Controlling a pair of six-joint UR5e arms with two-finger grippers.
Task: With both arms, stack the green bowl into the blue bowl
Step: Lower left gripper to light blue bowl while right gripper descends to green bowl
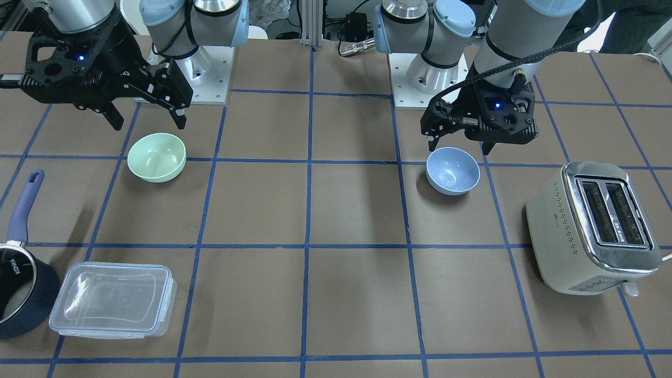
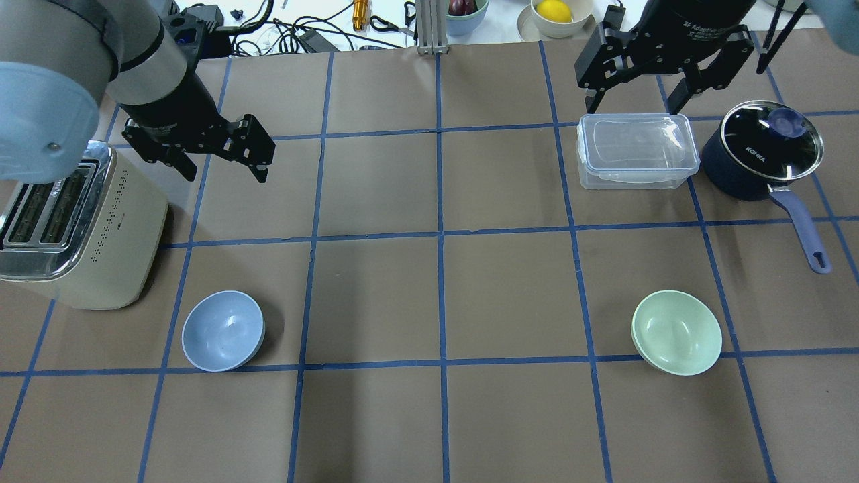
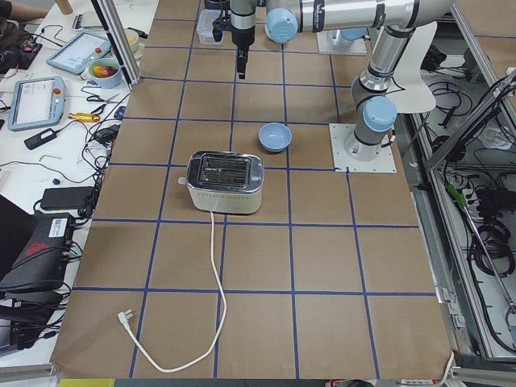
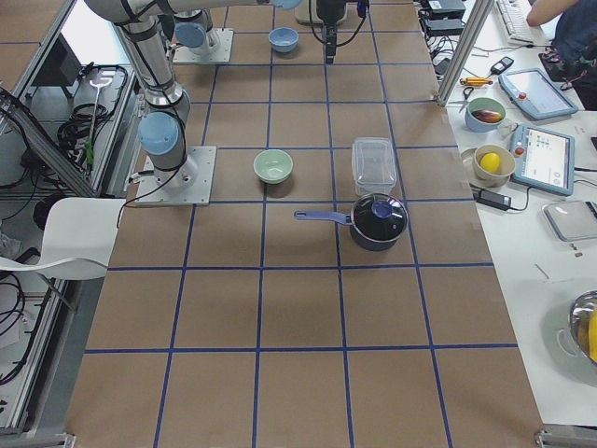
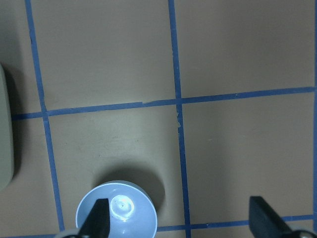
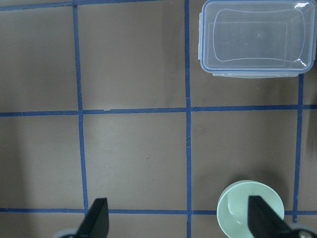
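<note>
The blue bowl [image 1: 453, 171] is far away from the green bowl. My left gripper should move the blue bowl to the middle [image 1: 309, 211] before the stacking.
The green bowl [image 1: 156, 157] stands upright on the brown table on my right side; it also shows in the overhead view [image 2: 676, 332] and the right wrist view [image 6: 250, 208]. The blue bowl [image 1: 452, 170] stands upright on my left side, also in the overhead view [image 2: 223, 331] and the left wrist view [image 5: 116, 210]. My left gripper [image 1: 461, 147] hangs open and empty above the table by the blue bowl. My right gripper [image 1: 149, 125] hangs open and empty above the table near the green bowl. The bowls are far apart.
A cream toaster [image 2: 74, 221] stands at my far left beside the blue bowl. A clear lidded container [image 2: 636, 149] and a dark navy saucepan [image 2: 762, 151] with a blue handle stand on my right, farther out than the green bowl.
</note>
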